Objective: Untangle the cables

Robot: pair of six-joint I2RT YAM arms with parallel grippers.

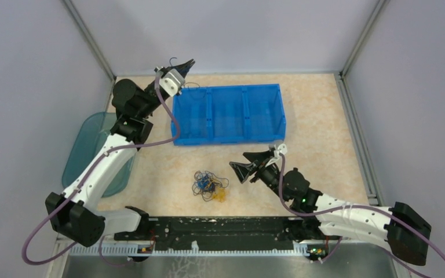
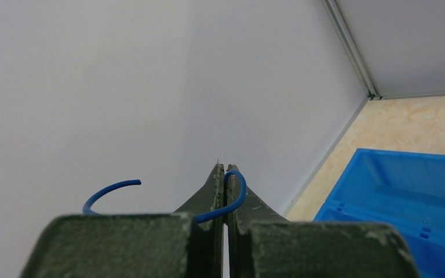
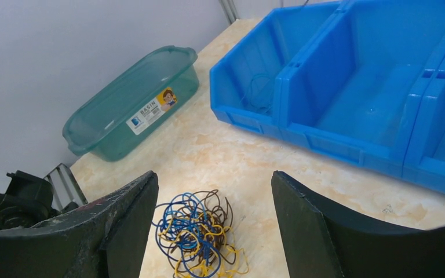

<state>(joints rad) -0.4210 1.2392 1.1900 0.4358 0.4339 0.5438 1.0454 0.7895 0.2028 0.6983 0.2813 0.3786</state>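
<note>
The blue cable (image 1: 172, 58) is hanging clear of the tangle. My left gripper should go on moving over the blue bin's compartment (image 1: 192, 119) nearest the basin and let go there.
A fist-sized tangle of cables (image 1: 210, 186) in blue, yellow and dark brown lies on the table in front of the arm bases; in the right wrist view the tangle (image 3: 200, 233) sits on the table ahead of the fingers. My right gripper (image 1: 239, 164) hovers open just right of it, nothing between its fingers. My left gripper (image 1: 189, 62) is raised at the far left corner of the blue bin (image 1: 229, 113), shut on a single curved blue cable (image 2: 232, 200) that loops out of the fingertips.
The blue three-compartment bin (image 3: 382, 87) stands at the back of the table; a thin wire lies in its leftmost compartment. A teal translucent basin (image 1: 87, 152) sits at the left, partly under my left arm. Grey walls enclose the cell.
</note>
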